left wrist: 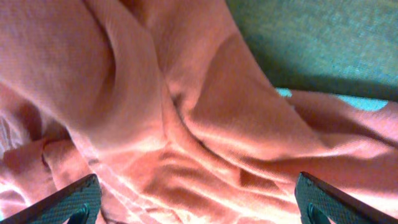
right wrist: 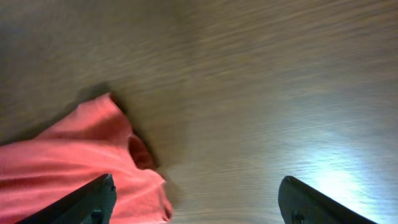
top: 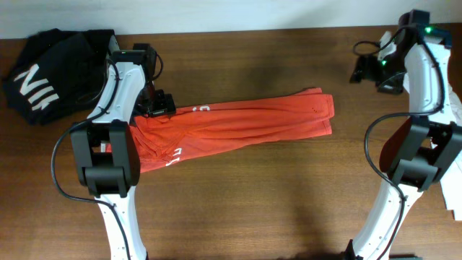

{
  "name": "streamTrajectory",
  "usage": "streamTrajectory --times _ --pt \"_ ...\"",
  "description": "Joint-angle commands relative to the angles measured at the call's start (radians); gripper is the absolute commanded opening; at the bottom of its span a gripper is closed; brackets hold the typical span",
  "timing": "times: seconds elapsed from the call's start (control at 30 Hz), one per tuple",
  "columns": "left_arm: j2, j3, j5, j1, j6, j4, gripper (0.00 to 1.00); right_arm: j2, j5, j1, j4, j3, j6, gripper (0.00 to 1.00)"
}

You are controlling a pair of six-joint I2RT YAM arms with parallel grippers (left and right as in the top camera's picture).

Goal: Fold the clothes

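My left gripper is over the print, far from the red-orange T-shirt's plain end (top: pixel 321 115), so my right gripper should grab that end and fold it onto the T-shirt's middle (top: pixel 242 126).
The red-orange T-shirt (top: pixel 245 123) lies on the wooden table (top: pixel 245 202) as a long, narrow band running left to right, with bits of white print showing near its left end. My left gripper (top: pixel 159 105) is over that left end. In the left wrist view its jaws (left wrist: pixel 199 208) are open wide, with wrinkled red cloth (left wrist: pixel 186 112) filling the space between them. My right gripper (top: pixel 366 70) is at the back right, away from the shirt. It is open (right wrist: pixel 199 202) above bare wood, and the shirt's right end (right wrist: pixel 68 162) shows at its left finger.
A black garment with white letters (top: pixel 50 76) is bunched at the back left corner, close behind my left arm. Something white (top: pixel 456 108) shows at the right edge of the table, behind my right arm. Cables hang from both arms.
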Motion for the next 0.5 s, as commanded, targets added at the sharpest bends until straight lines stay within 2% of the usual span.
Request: streamTrajectory --times 0.0,0.1,0.23,0.33,0.47 --pt "-0.027 0.018 0.012 0.003 -0.006 0.011 0.99 -0.005 -0.124 0.006 0.08 -0.15 -0.052 0.91" --pt "-0.027 0.018 0.013 0.003 -0.006 0.003 0.99 -0.005 -0.212 0.006 0.204 -0.313 -0.09 0.91" --pt "-0.027 0.018 0.035 0.003 -0.006 0.003 0.99 -0.005 -0.325 0.006 0.293 -0.439 -0.151 0.92" --pt "-0.027 0.018 0.035 0.003 -0.006 0.005 0.99 -0.005 -0.42 0.006 0.29 -0.467 -0.208 0.91" --pt "-0.027 0.018 0.035 0.003 -0.006 0.008 0.99 -0.005 -0.428 0.034 0.267 -0.472 -0.207 0.9"
